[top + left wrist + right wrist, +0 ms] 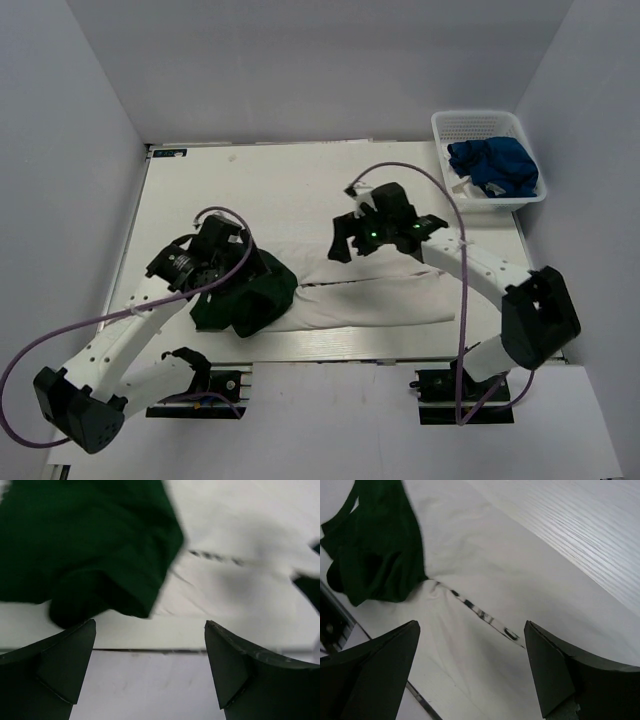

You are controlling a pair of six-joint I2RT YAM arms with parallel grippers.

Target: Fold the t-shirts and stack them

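The green sleeves [258, 302] are bunched up under my left gripper, so next my right gripper pinches the green corner [293, 282] next to the shirt's white body and pulls that edge of the shirt straight.
The white t-shirt with dark green sleeves [370, 300] lies folded lengthwise along the table's near edge. Its green sleeves [245, 295] are bunched at the left end. The white body also shows in the left wrist view [240, 580] and in the right wrist view [485, 560], with a sliver of dark print [480, 612] in a fold. My left gripper [222, 262] is open and empty above the green sleeves [85, 545]. My right gripper [352, 240] is open and empty above the shirt's middle. A royal blue t-shirt [492, 165] lies crumpled in the basket.
A white plastic mesh basket [455, 125] stands at the table's far right corner. The table's near edge [150, 651] runs just below the shirt. Grey walls enclose the table on three sides.
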